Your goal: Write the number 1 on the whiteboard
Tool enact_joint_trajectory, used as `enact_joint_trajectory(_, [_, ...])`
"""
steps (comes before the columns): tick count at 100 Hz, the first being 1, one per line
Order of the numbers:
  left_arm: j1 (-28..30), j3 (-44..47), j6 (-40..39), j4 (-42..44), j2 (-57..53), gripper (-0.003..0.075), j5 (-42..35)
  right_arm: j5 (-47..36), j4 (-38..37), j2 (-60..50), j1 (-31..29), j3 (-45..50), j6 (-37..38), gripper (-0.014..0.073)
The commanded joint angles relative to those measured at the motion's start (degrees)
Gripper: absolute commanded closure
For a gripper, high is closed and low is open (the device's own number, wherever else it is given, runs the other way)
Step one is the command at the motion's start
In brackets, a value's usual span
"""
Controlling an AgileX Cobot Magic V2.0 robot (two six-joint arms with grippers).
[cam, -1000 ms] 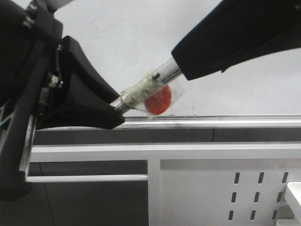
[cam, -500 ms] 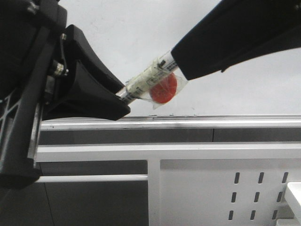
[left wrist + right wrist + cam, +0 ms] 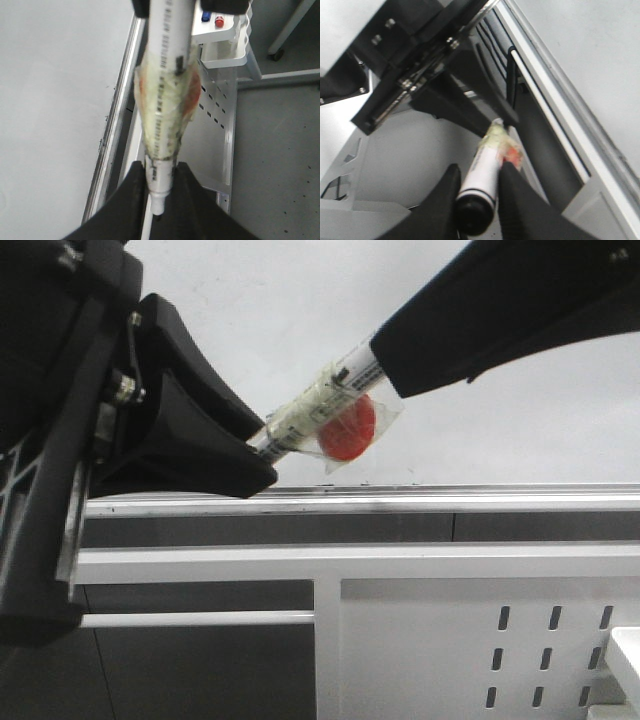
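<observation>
I should pull my left gripper clear, since it covers the marker pen's writing end [image 3: 267, 446], before my right gripper brings the pen to the whiteboard [image 3: 430, 435].
The whiteboard [image 3: 300, 320] fills the back of the front view, with its metal rail [image 3: 450, 497] below. No black stroke of the number 1 shows on it. A white marker pen [image 3: 310, 410], wrapped in yellowish tape with a red blob [image 3: 350, 430], slants in front of the board. My left gripper [image 3: 255, 455] is shut on its lower end. In the left wrist view [image 3: 159, 195] the fingers clamp the pen [image 3: 167, 75] near its bare tip. My right gripper [image 3: 385, 370] is shut on the upper end. In the right wrist view [image 3: 477, 190] it grips the pen's black end [image 3: 476, 215].
A white metal panel with slotted holes [image 3: 450, 640] stands below the rail, also in the left wrist view [image 3: 220, 110]. A white tray with blue and red caps [image 3: 220, 30] sits beyond it. The white tray's corner [image 3: 625, 650] shows at the lower right.
A second ago the left gripper and the pen's lower end sat lower; they rose, with the red blob. Over the last half second almost nothing moved.
</observation>
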Motion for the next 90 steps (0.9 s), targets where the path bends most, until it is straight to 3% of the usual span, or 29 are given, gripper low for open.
enact_joint_trajectory(1, [-0.5,-2.0,-0.4,-0.4,-0.9,0.074,-3.1,0.7,4.1,-0.7,-0.1,-1.9,-0.5,0.0586])
enact_joint_trajectory(13, [-0.5,-2.0,-0.4,-0.4,-0.9,0.074,-3.1,0.5,4.5,-0.7,-0.1,-1.9,-0.5,0.0664])
enact_joint_trajectory(38, [-0.5,-2.0,-0.4,-0.4,-0.9,0.0726,-3.9,-1.6,4.6,-0.7,-0.1,-1.9,-0.5,0.0664])
enact_joint_trajectory(45, [-0.5,-2.0,-0.4,-0.8,-1.1,0.0653,-4.8,-1.8,4.6,-0.7,-0.1,-1.9,-0.5,0.0664])
enact_joint_trajectory(60, [-0.5,-2.0,-0.5,-1.8,-1.2,0.0318,-6.7,-2.0,4.6,-0.7,-0.1,-1.9,-0.5,0.0664])
enact_joint_trajectory(67, [-0.5,-2.0,-0.8,-1.9,-1.2,0.0218,-6.4,-3.1,4.6,-0.7,-0.1,-1.9,-0.5,0.0664])
enact_joint_trajectory(90, [-0.5,-2.0,-1.0,-7.2,-6.2,0.0208,-6.0,-6.7,4.6,-1.1,-0.1,-1.9,-0.5,0.0663])
